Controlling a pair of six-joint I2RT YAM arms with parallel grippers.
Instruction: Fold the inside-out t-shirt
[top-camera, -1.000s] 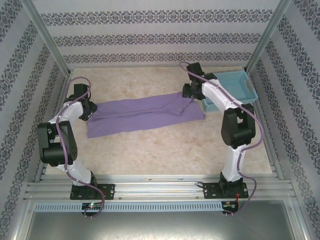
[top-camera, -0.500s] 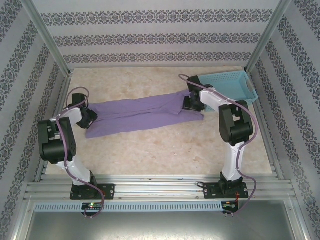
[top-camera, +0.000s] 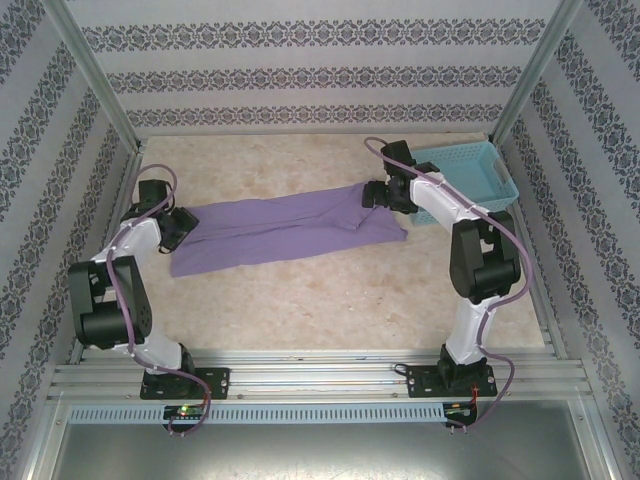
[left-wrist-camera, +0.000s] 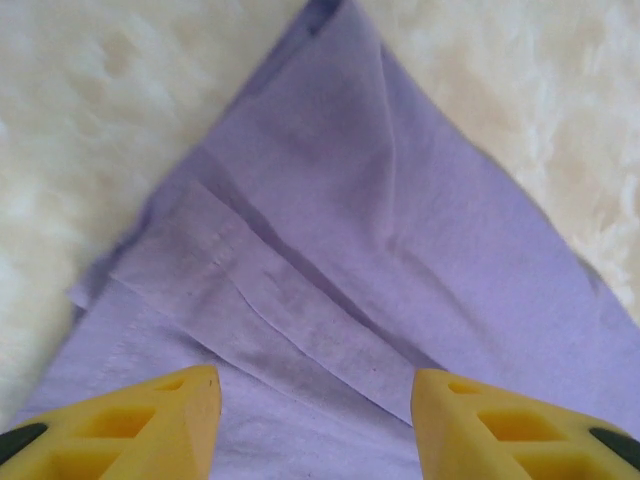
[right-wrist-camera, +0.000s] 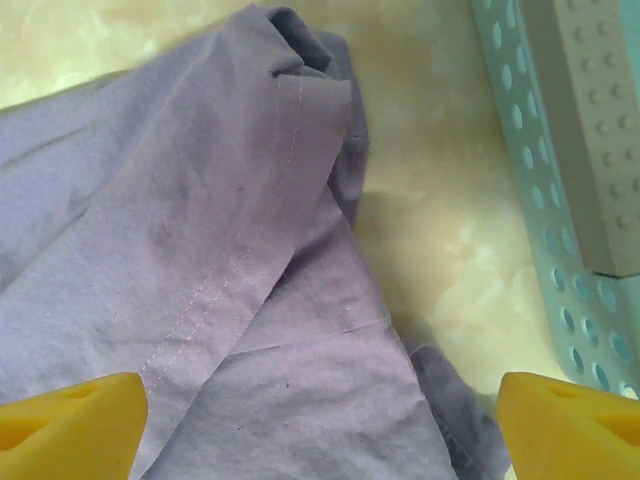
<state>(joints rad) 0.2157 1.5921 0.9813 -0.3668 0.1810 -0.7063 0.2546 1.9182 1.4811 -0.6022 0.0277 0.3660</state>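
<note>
The t-shirt has a plain lavender upper side (top-camera: 272, 246) showing. I should expect a printed side hidden below when I fold the t-shirt's end (top-camera: 386, 226) over.
The inside-out t-shirt (top-camera: 280, 228) lies on the table as a long lavender strip, running from near left to far right. My left gripper (top-camera: 180, 225) hovers over the strip's left end. In the left wrist view its yellow fingers (left-wrist-camera: 150, 420) stand apart over flat layered cloth (left-wrist-camera: 350, 250), so this gripper (left-wrist-camera: 315, 425) is open and holds nothing. My right gripper (top-camera: 372, 195) is over the strip's right end. It (right-wrist-camera: 320, 430) is open wide above a stitched hem fold of the shirt (right-wrist-camera: 200, 250), with nothing pinched.
A light blue lattice basket (top-camera: 470, 170) sits at the far right, just beyond the right arm; its wall (right-wrist-camera: 560, 200) is close to the right fingertip, with a grey studded strip along its rim and nothing (right-wrist-camera: 600, 130) inside. Patterned walls and metal posts ring the beige table (top-camera: 300, 310).
Both grippers have opened and let go of the shirt. The right gripper has come down slightly over the shirt's right end. The shirt itself has stayed put.
</note>
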